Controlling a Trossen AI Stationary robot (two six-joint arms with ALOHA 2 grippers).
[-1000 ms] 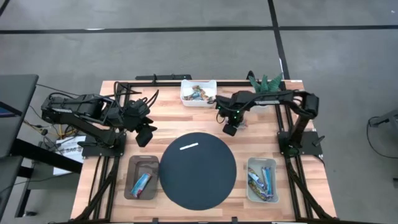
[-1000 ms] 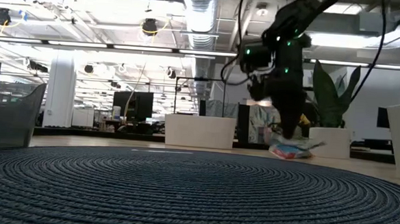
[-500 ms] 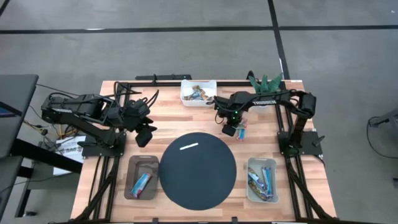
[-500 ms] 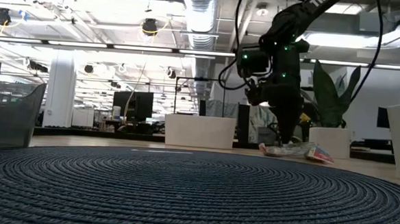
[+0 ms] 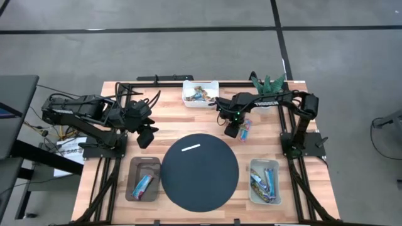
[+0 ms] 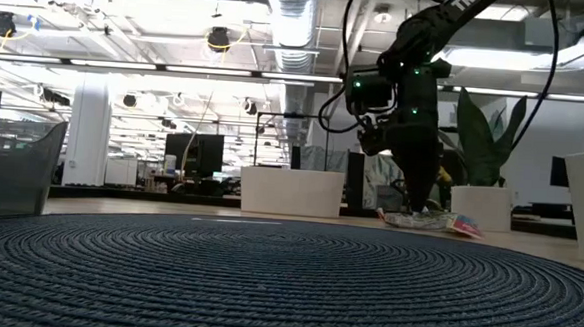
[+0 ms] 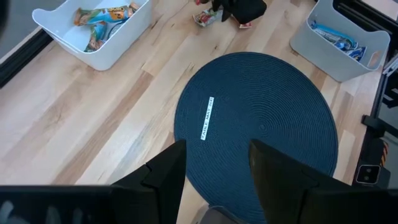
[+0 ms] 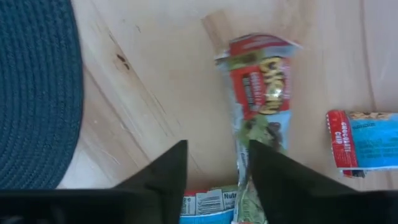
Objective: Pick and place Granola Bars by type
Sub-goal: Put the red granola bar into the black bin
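Observation:
The robot's right gripper should pick up the red-and-green bar [image 8: 261, 93] and pass it to the left gripper, because the bar is across the mat from the grey bin [image 5: 143, 179].
Three granola bars lie flat on the wood just past the mat's far right rim [image 5: 245, 125]. One is red and green [image 8: 261, 93], one blue and red [image 8: 367, 140], and one blue and white [image 8: 208, 202]. My right gripper [image 5: 233, 130] stands open right over them, pointing down, with the blue-and-white bar's end in its gap. In the low view the bars [image 6: 431, 221] rest on the table under that gripper [image 6: 425, 206]. My left gripper [image 5: 147, 135] hovers open at the mat's left, holding nothing. My right gripper stands open over the bars from above. The red-and-green bar's near end [image 8: 245, 186] runs along one finger, and both fingertips show near the right wrist view's middle. I cannot tell whether a finger touches a bar.
A dark round mat [image 5: 200, 172] with a white strip fills the table's middle. A white bin [image 5: 200, 94] of mixed bars stands at the far edge. A grey bin [image 5: 143, 179] holds a blue bar near left, a pale bin [image 5: 264, 181] several bars near right. A plant [image 5: 268, 82] stands far right.
The bars hung bunched below my right gripper just above the table. They have come down and now lie spread flat on the wood. The gripper has sunk a little and stays over them.

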